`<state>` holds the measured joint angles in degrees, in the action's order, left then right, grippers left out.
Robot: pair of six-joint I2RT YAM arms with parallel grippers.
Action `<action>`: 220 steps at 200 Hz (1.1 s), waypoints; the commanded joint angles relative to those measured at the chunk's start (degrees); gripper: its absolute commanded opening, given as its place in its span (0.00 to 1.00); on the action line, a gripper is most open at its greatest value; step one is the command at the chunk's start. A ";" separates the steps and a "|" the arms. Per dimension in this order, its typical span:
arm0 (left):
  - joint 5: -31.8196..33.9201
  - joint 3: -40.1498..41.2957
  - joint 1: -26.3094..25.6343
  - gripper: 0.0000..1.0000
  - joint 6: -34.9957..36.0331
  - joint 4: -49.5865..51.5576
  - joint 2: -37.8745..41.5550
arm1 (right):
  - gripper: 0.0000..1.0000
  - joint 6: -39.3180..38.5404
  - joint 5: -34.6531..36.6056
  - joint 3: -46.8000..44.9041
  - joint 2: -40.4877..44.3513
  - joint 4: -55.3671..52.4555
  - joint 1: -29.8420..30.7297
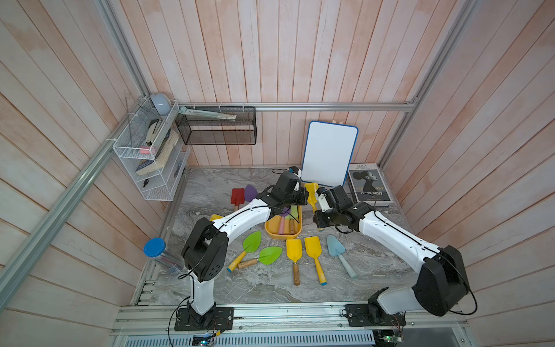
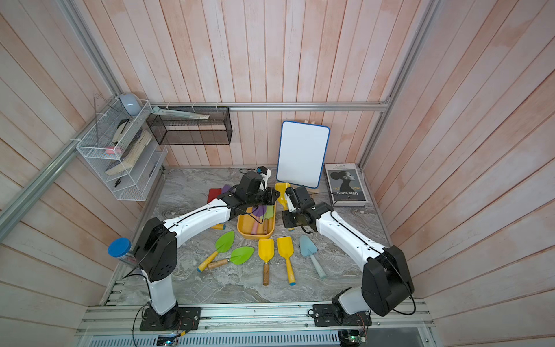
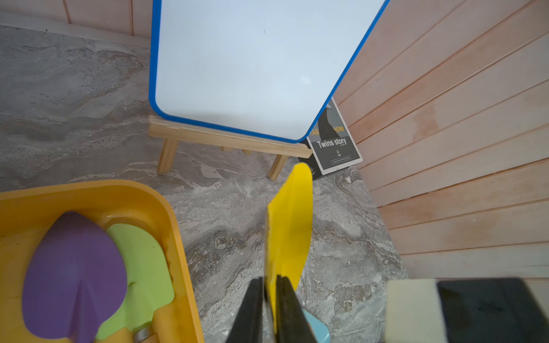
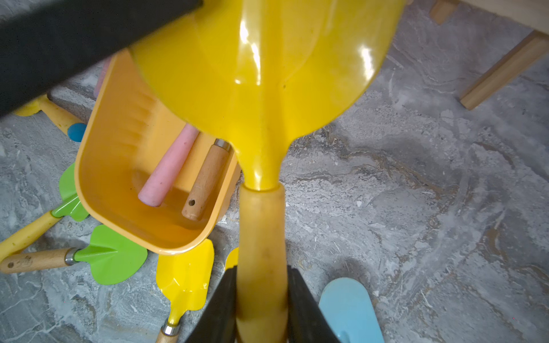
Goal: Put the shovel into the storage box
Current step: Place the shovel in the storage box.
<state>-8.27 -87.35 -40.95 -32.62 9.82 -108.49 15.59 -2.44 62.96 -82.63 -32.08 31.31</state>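
The robot's left gripper is on the yellow shovel's blade (image 1: 312, 189), so the right gripper should open and let go of the shovel's handle before the left gripper carries the shovel into the box (image 1: 274, 225).
A yellow shovel (image 1: 311, 190) (image 2: 281, 189) hangs above the table just right of the storage box, held by both arms. My left gripper (image 3: 270, 279) is shut on the edge of its blade (image 3: 289, 225). My right gripper (image 4: 261, 268) is shut on its yellow handle (image 4: 261, 234), with the blade (image 4: 267, 74) rising beyond it. The storage box (image 1: 283, 237) (image 2: 255, 236) (image 3: 118, 185) (image 4: 118, 124) is a yellow-orange tub at mid-table. A purple shovel (image 3: 74, 276) and a green shovel (image 3: 142, 267) lie in it.
Loose shovels lie in front of the box: two green (image 1: 252, 241) (image 1: 270, 255), two yellow (image 1: 293, 249) (image 1: 313, 248) and a light blue (image 1: 335, 246). A red one (image 1: 238, 196) lies at the back left. A whiteboard (image 1: 329, 153) on a wooden easel and a book (image 1: 369, 184) stand at the back right.
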 commanded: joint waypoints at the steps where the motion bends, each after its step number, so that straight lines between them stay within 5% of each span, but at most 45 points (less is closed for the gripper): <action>1: 1.23 -1.95 -0.31 0.02 0.81 0.96 -1.45 | 0.00 0.73 0.25 1.65 -0.16 -0.49 0.36; 49: 4.17 -2.50 -0.53 0.00 1.16 2.98 -1.33 | 0.00 1.44 -0.44 2.76 -0.07 -0.53 0.43; 92: 6.21 -2.52 -0.54 0.00 2.05 3.41 1.48 | 0.37 1.68 -2.02 3.04 2.50 0.53 0.41; 113: 7.07 -3.72 -0.36 0.00 2.95 4.43 2.99 | 0.46 1.72 -2.17 2.94 4.93 0.82 0.41; 220: 1.94 -6.48 8.96 0.00 9.22 18.51 7.93 | 0.49 3.44 -8.59 -3.89 17.71 2.16 -7.53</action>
<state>-4.10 -92.79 -34.46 -27.07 21.85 -101.21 18.33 -7.92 61.21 -66.24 -30.46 25.63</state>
